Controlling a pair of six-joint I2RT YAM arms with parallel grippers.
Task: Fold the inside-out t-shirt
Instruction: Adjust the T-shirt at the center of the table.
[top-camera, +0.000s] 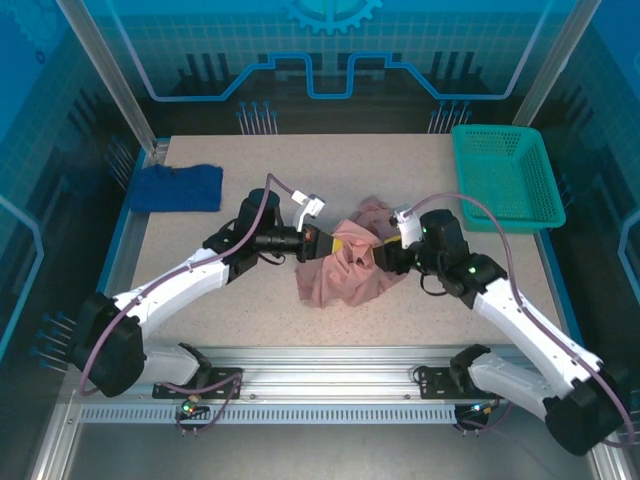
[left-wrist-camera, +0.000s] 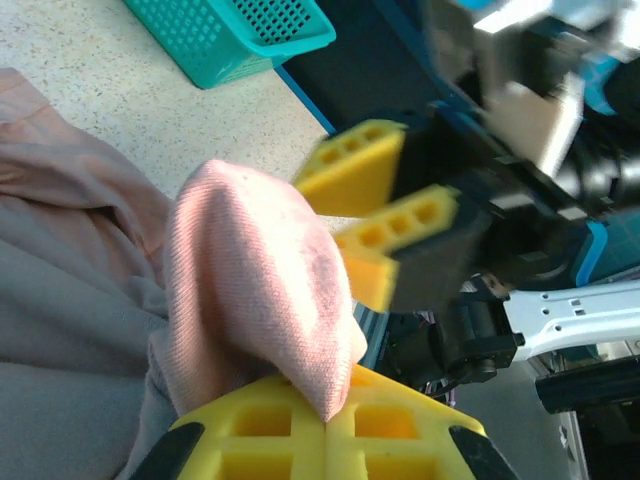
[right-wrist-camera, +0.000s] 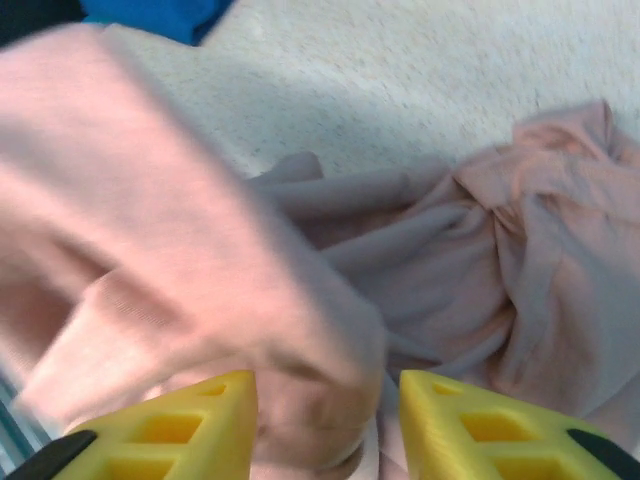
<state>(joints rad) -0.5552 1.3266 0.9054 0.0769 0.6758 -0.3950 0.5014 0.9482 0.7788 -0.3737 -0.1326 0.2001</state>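
Observation:
A bunched fold of the t-shirt (top-camera: 351, 238) is pinched in my left gripper. My right gripper should hold the fabric (top-camera: 371, 244) next to it before my left gripper takes another part.
The inside-out t-shirt (top-camera: 345, 272) is a dusty-pink crumpled heap at the middle of the table. My left gripper (top-camera: 335, 243) reaches in from the left. In the left wrist view, its yellow fingers (left-wrist-camera: 327, 420) are shut on a bunched fold of the t-shirt (left-wrist-camera: 255, 290). My right gripper (top-camera: 385, 256) faces it from the right, close by. In the right wrist view, this gripper (right-wrist-camera: 328, 420) is open. A blurred lump of pink fabric (right-wrist-camera: 200, 280) sits between and above its fingers, and the rest of the t-shirt (right-wrist-camera: 520, 270) lies on the table beyond.
A dark blue cloth (top-camera: 180, 187) lies at the table's far left. A teal mesh basket (top-camera: 505, 175) stands at the far right. Speckled tabletop (top-camera: 300, 160) shows behind the t-shirt and a metal rail (top-camera: 330, 365) runs along the near edge.

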